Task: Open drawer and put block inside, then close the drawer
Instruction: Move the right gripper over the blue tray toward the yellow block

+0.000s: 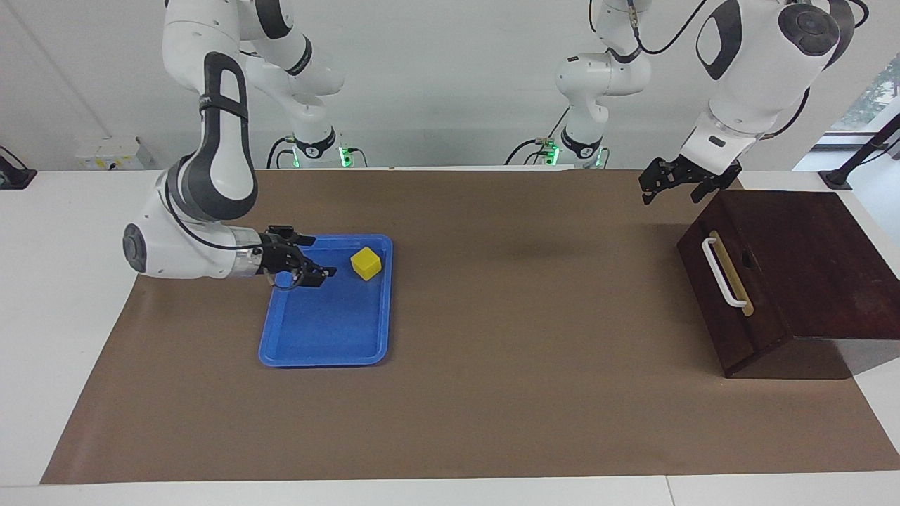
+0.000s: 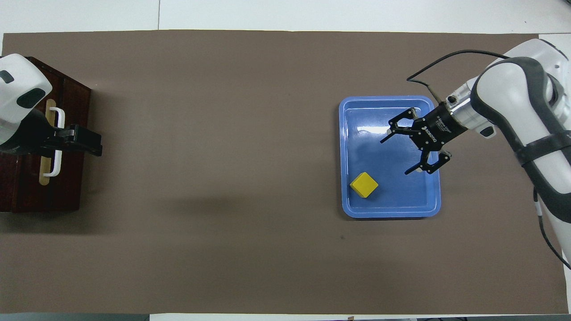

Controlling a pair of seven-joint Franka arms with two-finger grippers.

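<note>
The yellow block [image 2: 364, 185] looks small next to the wooden drawer's front [image 2: 69, 184], so the drawer will close all the way over the block when the robot pushes the drawer.
The yellow block [image 1: 365, 263] [image 2: 364, 184] lies in the blue tray [image 1: 323, 327] [image 2: 392, 198], in a corner nearer the robots. My right gripper [image 1: 322, 256] [image 2: 395, 157] is open, low over the tray and tilted about halfway down. It points at the block and stays a short gap from it, holding nothing. The dark wooden drawer [image 1: 731, 309] [image 2: 67, 178] is shut in its box at the left arm's end, with its white handle [image 1: 723, 273] [image 2: 57, 133] facing the tray. My left gripper [image 1: 669, 193] [image 2: 94, 143] is open and empty, in the air over the edge of the box.
A brown mat [image 1: 520, 393] [image 2: 223, 133] covers the table between the tray and the drawer box. White table surface [image 1: 63, 295] shows around the mat's edges. The right arm's elbow [image 1: 162, 249] hangs low beside the tray.
</note>
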